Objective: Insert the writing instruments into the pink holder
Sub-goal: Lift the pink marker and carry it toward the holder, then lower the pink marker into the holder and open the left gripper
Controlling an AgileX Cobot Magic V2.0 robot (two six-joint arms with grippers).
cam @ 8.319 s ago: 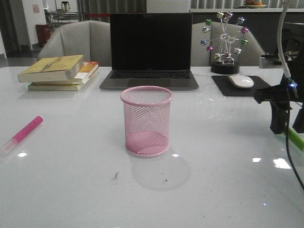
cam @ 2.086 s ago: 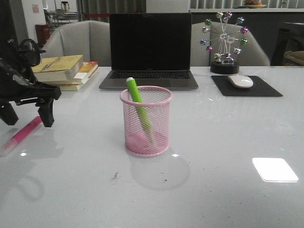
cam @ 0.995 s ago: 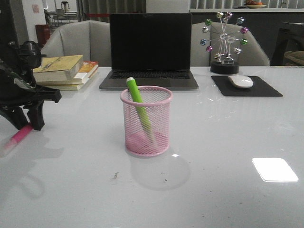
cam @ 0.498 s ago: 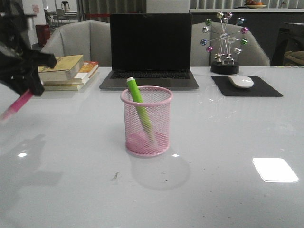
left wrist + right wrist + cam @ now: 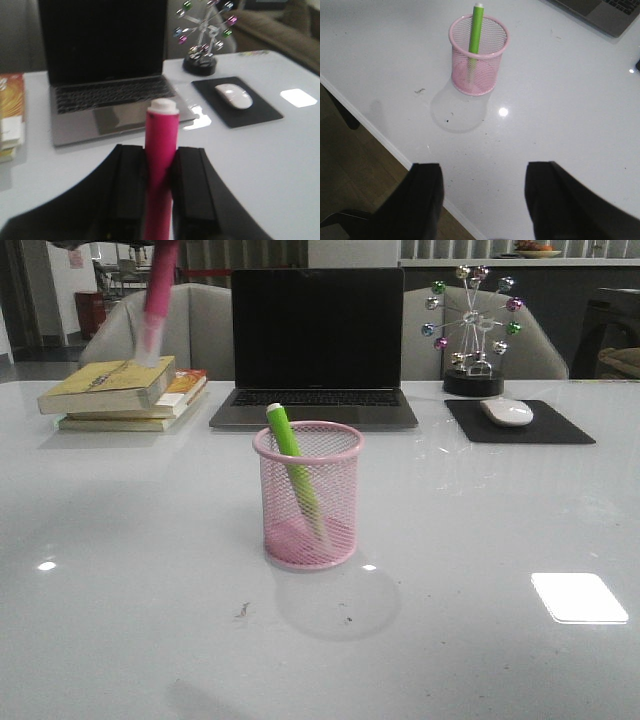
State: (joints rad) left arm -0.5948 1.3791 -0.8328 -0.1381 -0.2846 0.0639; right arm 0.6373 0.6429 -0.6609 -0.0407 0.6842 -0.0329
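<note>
My left gripper has the pink-magenta marker (image 5: 158,292) hanging steeply, and there is room beside the lime green marker. It should go on to the pink holder's opening (image 5: 325,443) and let go there.
The pink holder (image 5: 308,496) stands upright mid-table, with the lime green marker (image 5: 291,459) leaning inside it, tip above the rim. The pink-magenta marker (image 5: 157,292) hangs high at the back left, over the books, pale cap downward, blurred. In the left wrist view my left gripper (image 5: 160,156) is shut on the pink-magenta marker (image 5: 161,131), whose white end sticks out past the fingers. My right gripper (image 5: 485,172) stands open and empty, high over the table's front edge, well away from the holder (image 5: 479,55) and the green marker (image 5: 476,27).
Behind the holder sits an open laptop (image 5: 318,340). A stack of books (image 5: 125,390) lies at the back left. A mouse (image 5: 507,411) on a black pad and a ferris-wheel ornament (image 5: 472,330) are at the back right. The table edge (image 5: 385,140) borders brown floor.
The left gripper closed on the pink-magenta marker lying at the table's left, lifted it up and rightward; the gripper itself has left the front view's top. The green marker has gone from the table's right into the holder.
</note>
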